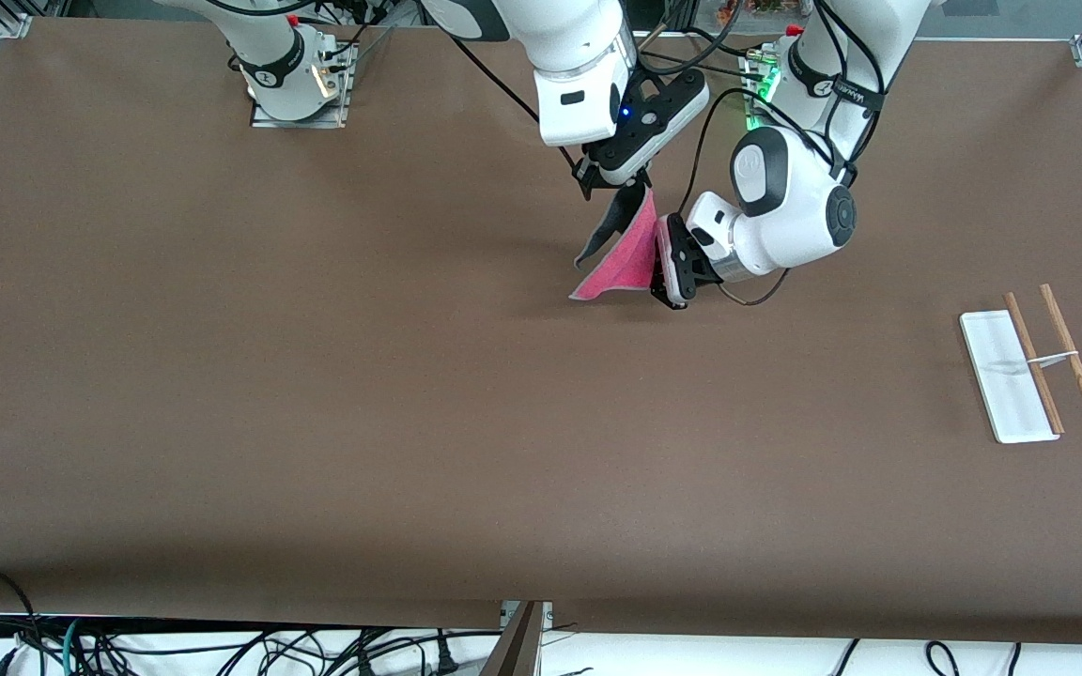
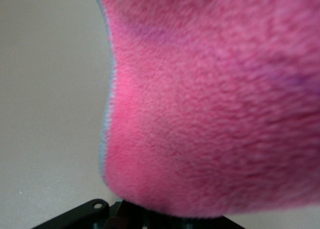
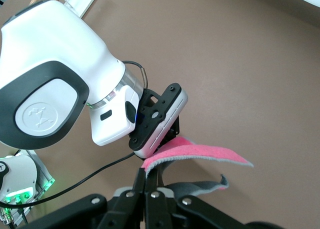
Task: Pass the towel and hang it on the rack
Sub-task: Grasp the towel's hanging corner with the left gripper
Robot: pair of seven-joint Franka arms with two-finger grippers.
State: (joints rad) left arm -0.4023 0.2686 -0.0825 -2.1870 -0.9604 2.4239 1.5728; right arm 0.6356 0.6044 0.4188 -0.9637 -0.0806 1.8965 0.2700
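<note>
The left gripper's fingers come together at the very edge of the pink-red towel (image 2: 165, 211), so next the left gripper opens wide and moves around the towel's end (image 1: 633, 268) before it closes.
The pink-red towel (image 1: 624, 255) hangs in the air over the middle of the table, its grey underside folded out toward the right arm's end. My right gripper (image 1: 631, 191) is shut on its top corner; the right wrist view shows the fingers (image 3: 145, 181) pinched on the towel (image 3: 200, 154). My left gripper (image 1: 663, 268) is level with the towel's edge and right against it. In the left wrist view the towel (image 2: 210, 99) fills most of the frame and hides part of the jaws. The rack (image 1: 1011, 376) lies on the right side of the table, well away from both grippers, with its wooden rods (image 1: 1072, 357) beside the white base.
The brown table (image 1: 316, 376) carries nothing but the rack. The left arm's white wrist (image 3: 50, 74) fills much of the right wrist view, close to my right gripper. Cables hang along the table's front edge.
</note>
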